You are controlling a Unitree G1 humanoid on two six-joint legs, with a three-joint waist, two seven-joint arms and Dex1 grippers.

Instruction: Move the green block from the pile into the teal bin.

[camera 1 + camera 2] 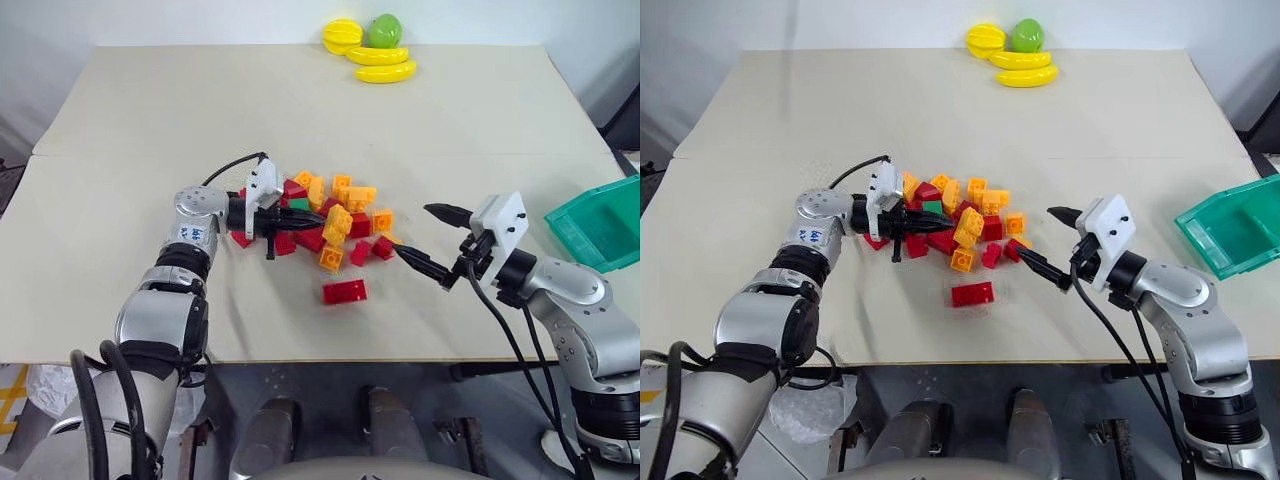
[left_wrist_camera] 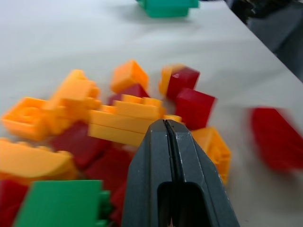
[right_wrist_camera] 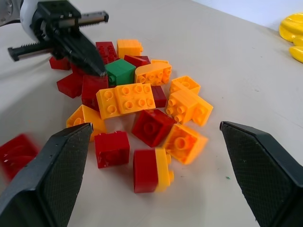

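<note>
Next, I pull back, open and come down around the green block, because my left gripper's closed fingers reach past the green block to the orange bricks.
The pile of red and orange bricks lies mid-table. The green block sits at its left rear side, half buried among red bricks. My left gripper reaches in level from the left, shut with nothing between its fingers. Its tip is past the green block, over the bricks. My right gripper hovers open just right of the pile, pointing at it, with nothing in it. The teal bin stands at the table's right edge.
One red brick lies apart, in front of the pile. Yellow toy bananas and a round green toy fruit sit at the far edge. The beige table has open room on the left and behind the pile.
</note>
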